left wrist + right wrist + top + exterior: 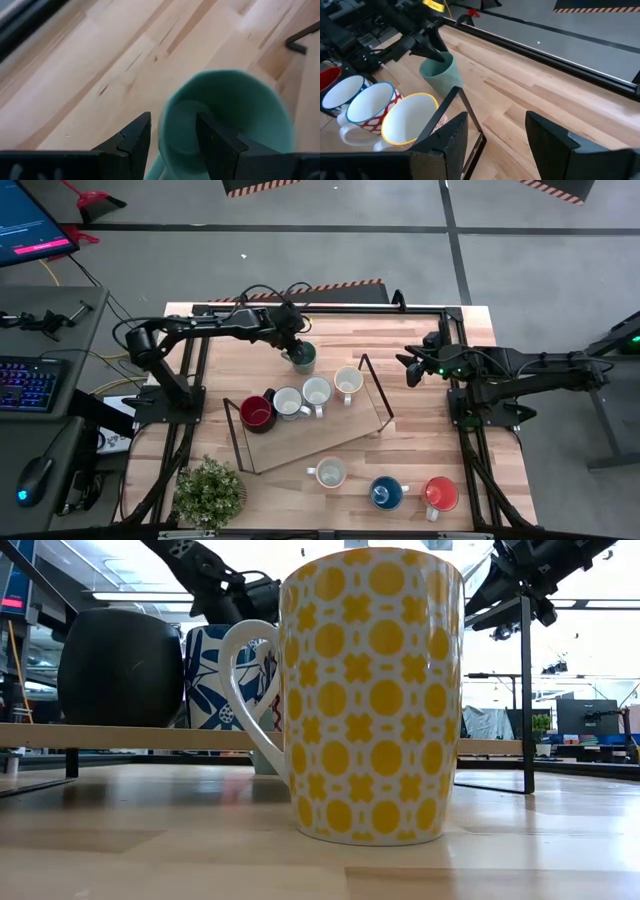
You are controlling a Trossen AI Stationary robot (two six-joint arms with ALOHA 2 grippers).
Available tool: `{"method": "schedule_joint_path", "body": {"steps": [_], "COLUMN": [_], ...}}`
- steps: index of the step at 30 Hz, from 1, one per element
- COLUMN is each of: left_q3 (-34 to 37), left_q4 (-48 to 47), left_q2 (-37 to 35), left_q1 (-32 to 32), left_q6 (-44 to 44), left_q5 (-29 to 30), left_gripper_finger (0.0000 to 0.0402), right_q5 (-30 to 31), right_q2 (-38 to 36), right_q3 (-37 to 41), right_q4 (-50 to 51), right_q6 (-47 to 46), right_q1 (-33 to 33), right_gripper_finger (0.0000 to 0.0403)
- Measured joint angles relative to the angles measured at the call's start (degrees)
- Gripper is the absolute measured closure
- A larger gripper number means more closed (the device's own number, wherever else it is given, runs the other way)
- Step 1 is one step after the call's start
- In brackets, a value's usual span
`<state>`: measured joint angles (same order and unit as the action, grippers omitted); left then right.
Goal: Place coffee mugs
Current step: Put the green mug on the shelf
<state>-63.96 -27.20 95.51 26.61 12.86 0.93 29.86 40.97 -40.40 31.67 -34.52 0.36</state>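
The rim of the upright teal-green mug [166, 112] is between my left gripper's fingers, so I should keep going down until they are well down its side [164, 137], and then close them.
A teal-green mug [303, 360] stands upright on its base on the wooden table, toward the far edge, beyond the wire rack [378, 385]. My left gripper [295, 346] comes down on it from above, open. In the left wrist view one finger [216, 142] is inside the mug [235, 105] and the other [132, 142] is outside, with the rim wall [165, 131] between them and a gap on both sides. My right gripper [495, 135] waits open above the table's right side [410, 370], holding nothing.
On the rack's board [300, 442] stand a dark red mug [256, 412] and three pale mugs [317, 391] in a row. A cream mug [329, 473], a blue mug [386, 494] and an orange mug [439, 494] stand near the front edge, and a potted plant [210, 492] at front left.
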Motion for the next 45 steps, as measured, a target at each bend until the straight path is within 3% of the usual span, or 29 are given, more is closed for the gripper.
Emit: {"method": "schedule_joint_path", "body": {"steps": [26,30,36,45], "left_q3": [0.00,0.00,-0.02,-0.37], "left_q4": [1.95,3.52,6.53,7.54], "left_q2": [8.21,8.21,7.87,8.17], "left_q1": [-0.37,-0.46,-0.46,-0.42], "left_q6": [-0.15,-0.63,-0.71,-0.55], "left_q5": [1.27,1.26,1.09,1.27], "left_gripper_finger": [0.0256,0.0287,0.0382,0.0392], "right_q5": [-1.17,-1.17,-1.15,-0.95], "right_q2": [0.00,-0.01,-0.02,0.00], "right_q3": [0.00,0.00,0.00,0.00], "right_q4": [1.63,1.65,1.69,2.00], "right_q6": [-0.01,-0.01,-0.02,0.00], "right_q1": [0.00,0.00,0.00,0.02], "right_gripper_finger": [0.0224,0.0224,0.0224,0.0224]}}
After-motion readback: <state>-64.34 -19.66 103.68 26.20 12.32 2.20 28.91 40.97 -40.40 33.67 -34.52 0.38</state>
